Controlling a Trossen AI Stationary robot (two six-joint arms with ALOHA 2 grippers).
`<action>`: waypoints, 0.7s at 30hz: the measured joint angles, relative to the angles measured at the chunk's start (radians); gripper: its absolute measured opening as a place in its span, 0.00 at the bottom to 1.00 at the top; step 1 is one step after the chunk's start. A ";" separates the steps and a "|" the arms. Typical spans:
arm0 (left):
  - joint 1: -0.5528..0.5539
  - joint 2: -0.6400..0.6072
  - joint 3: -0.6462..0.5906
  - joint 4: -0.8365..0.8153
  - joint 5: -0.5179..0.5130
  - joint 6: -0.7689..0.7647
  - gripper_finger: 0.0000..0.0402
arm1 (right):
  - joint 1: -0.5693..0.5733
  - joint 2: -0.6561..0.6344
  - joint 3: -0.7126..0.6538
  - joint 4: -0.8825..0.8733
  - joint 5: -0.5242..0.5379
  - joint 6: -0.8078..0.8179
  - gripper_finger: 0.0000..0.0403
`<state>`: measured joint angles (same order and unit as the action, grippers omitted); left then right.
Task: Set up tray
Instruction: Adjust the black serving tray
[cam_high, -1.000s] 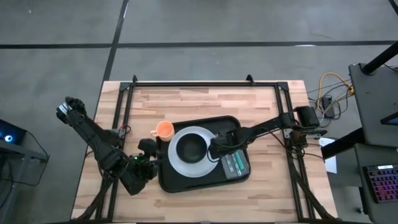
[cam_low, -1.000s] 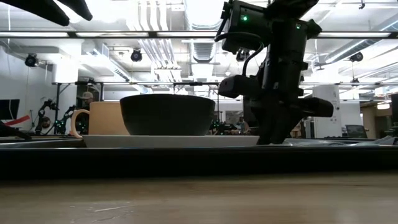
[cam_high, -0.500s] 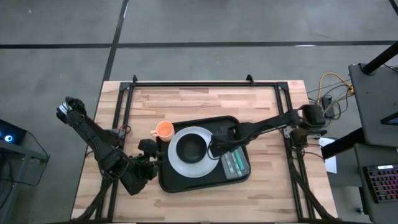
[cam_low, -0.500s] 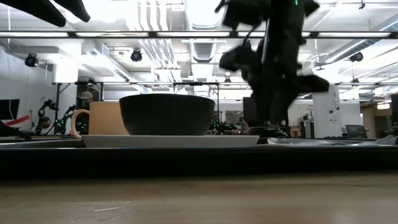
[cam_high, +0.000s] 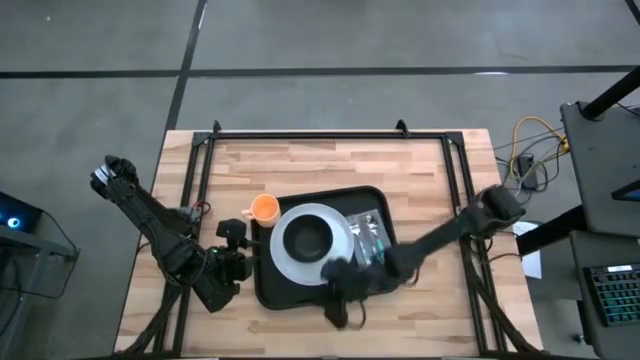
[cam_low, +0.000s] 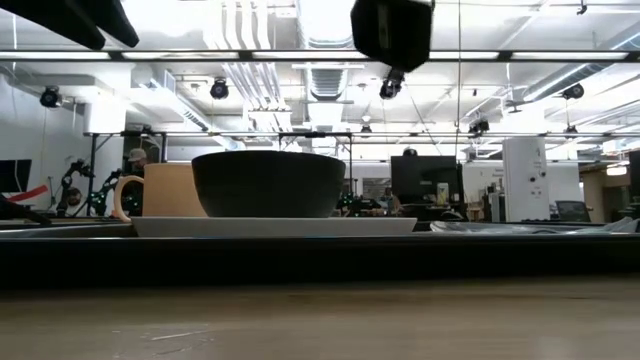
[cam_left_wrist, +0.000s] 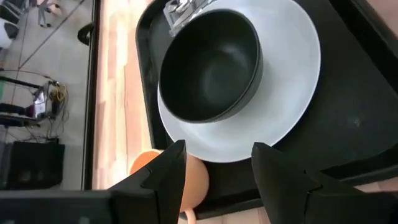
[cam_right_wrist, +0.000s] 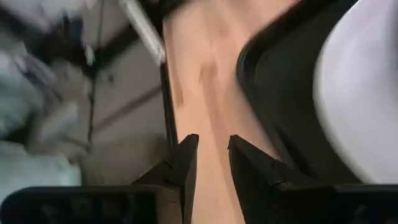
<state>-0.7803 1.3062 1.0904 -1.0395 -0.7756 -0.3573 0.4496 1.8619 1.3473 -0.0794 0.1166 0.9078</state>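
The robot's right gripper should go back to the tray's near rim (cam_high: 299, 304) and straighten the tray together with the left gripper, because the black tray's far rim (cam_high: 330, 193) sits at a slant to the table frame.
The black tray (cam_high: 268, 285) lies mid-table. On it sits a white plate (cam_high: 335, 225) with a black bowl (cam_high: 307, 238) on top, and cutlery (cam_high: 366, 230) rests on a grey cloth at the tray's right part. An orange cup (cam_high: 264, 208) stands in the tray's far left corner. My left gripper (cam_left_wrist: 217, 174) is open, just off the tray's left edge, facing the plate (cam_left_wrist: 292, 74) and bowl (cam_left_wrist: 211, 62). My right gripper (cam_high: 338, 300) hovers blurred over the tray's near rim, its fingers (cam_right_wrist: 186, 158) a narrow gap apart and empty.
Bare wood (cam_high: 330, 165) spreads beyond the tray's far side and along the near edge (cam_right_wrist: 205, 93). A black metal frame (cam_high: 200, 170) borders the table. In the low view the tray's near rim (cam_low: 320, 255) fills the foreground, with the right arm (cam_low: 392, 30) high above.
My right gripper has left the cutlery area on the tray's right part, risen, and swung fast toward the table's near edge. It now hangs over the tray's near rim. The cutlery on the cloth is now uncovered.
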 joint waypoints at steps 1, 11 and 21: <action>0.000 -0.001 0.000 0.002 0.000 -0.005 0.41 | 0.018 0.030 0.031 -0.026 -0.009 -0.014 0.20; 0.001 0.006 -0.008 0.082 0.254 -0.228 0.41 | 0.077 0.340 0.355 -0.258 -0.077 -0.222 0.20; -0.112 0.256 0.009 0.395 0.375 -0.326 0.41 | 0.080 0.362 0.412 -0.484 -0.057 -0.278 0.20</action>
<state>-0.8924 1.5620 1.0998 -0.6449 -0.4007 -0.6828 0.5297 2.2234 1.7596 -0.5631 0.0597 0.6298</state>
